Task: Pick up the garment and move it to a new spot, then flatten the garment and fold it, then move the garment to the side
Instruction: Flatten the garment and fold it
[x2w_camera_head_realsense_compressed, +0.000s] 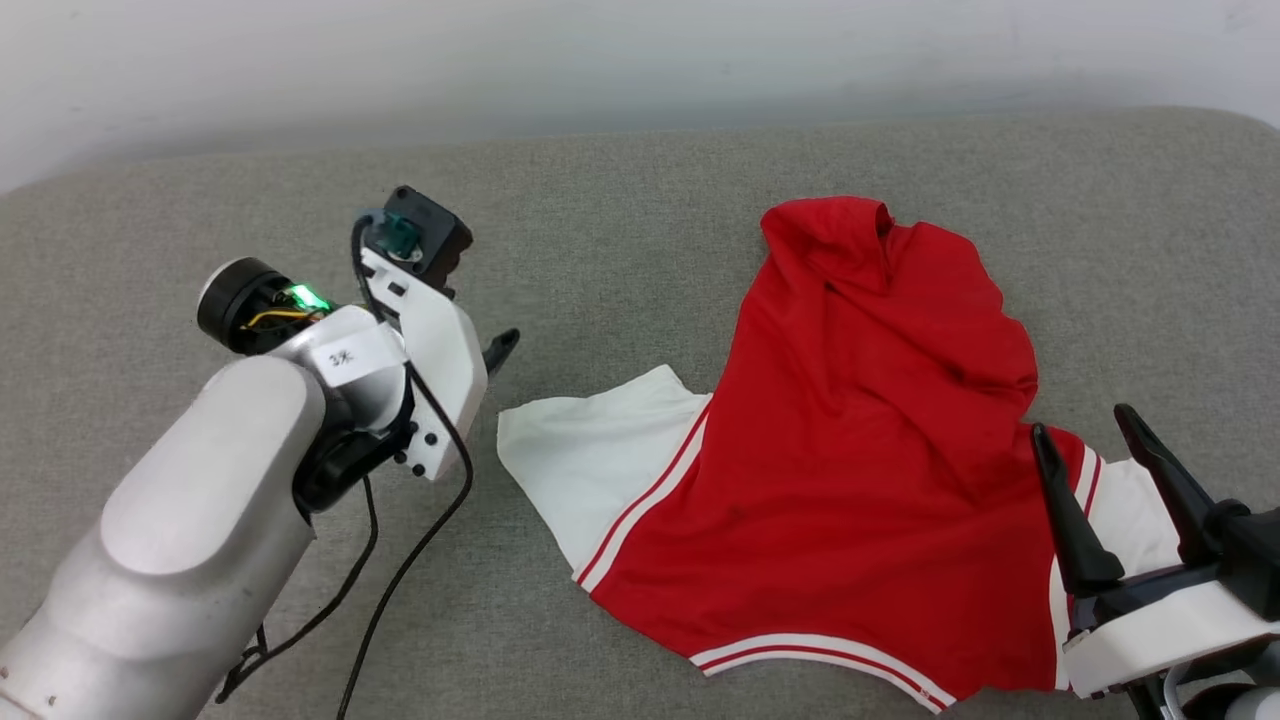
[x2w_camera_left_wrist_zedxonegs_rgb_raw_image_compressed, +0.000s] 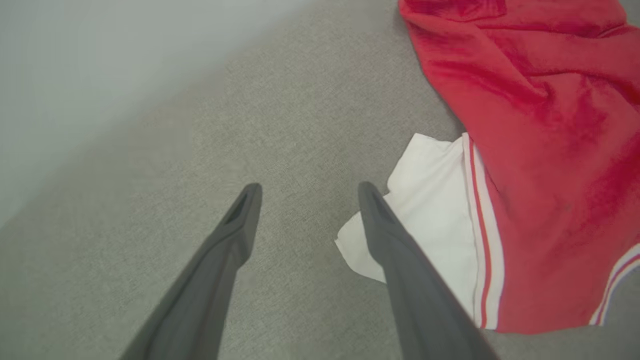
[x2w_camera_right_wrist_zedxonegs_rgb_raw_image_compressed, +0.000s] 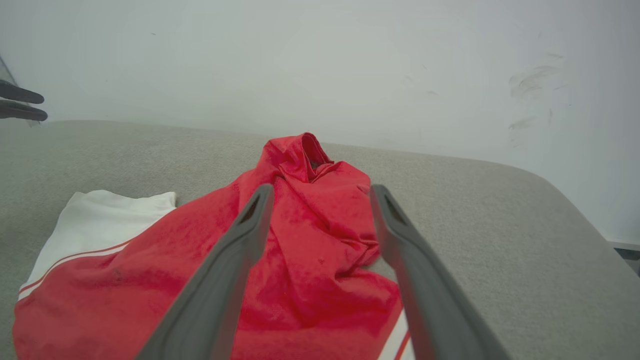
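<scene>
The red garment body's upper side (x2w_camera_head_realsense_compressed: 840, 516) looks plain between striped sleeve seams (x2w_camera_head_realsense_compressed: 651, 499). I should expect the garment's bottom side to hide letters and a number.
The garment (x2w_camera_head_realsense_compressed: 860, 440) lies rumpled on the grey padded surface, red body up, bunched into a peak at its far end (x2w_camera_right_wrist_zedxonegs_rgb_raw_image_compressed: 305, 155). One white sleeve (x2w_camera_head_realsense_compressed: 590, 455) spreads to the left, and the other white sleeve (x2w_camera_head_realsense_compressed: 1135, 505) lies beside my right gripper. My left gripper (x2w_camera_left_wrist_zedxonegs_rgb_raw_image_compressed: 310, 187) hovers open just left of the left sleeve (x2w_camera_left_wrist_zedxonegs_rgb_raw_image_compressed: 430, 210), its right finger over the sleeve's corner. Above the garment's near right part, my right gripper (x2w_camera_head_realsense_compressed: 1082, 420) stands open with nothing between its fingers (x2w_camera_right_wrist_zedxonegs_rgb_raw_image_compressed: 235, 260). A number 3 and another character show on a small white label on my left arm.
The grey fabric surface (x2w_camera_head_realsense_compressed: 620, 250) runs back to a white wall (x2w_camera_head_realsense_compressed: 600, 60). Its rounded right edge (x2w_camera_right_wrist_zedxonegs_rgb_raw_image_compressed: 590, 225) drops off beside the wall. A black cable (x2w_camera_head_realsense_compressed: 400, 570) hangs from my left forearm over the surface. My left gripper's fingertips (x2w_camera_right_wrist_zedxonegs_rgb_raw_image_compressed: 20, 102) show at the far left.
</scene>
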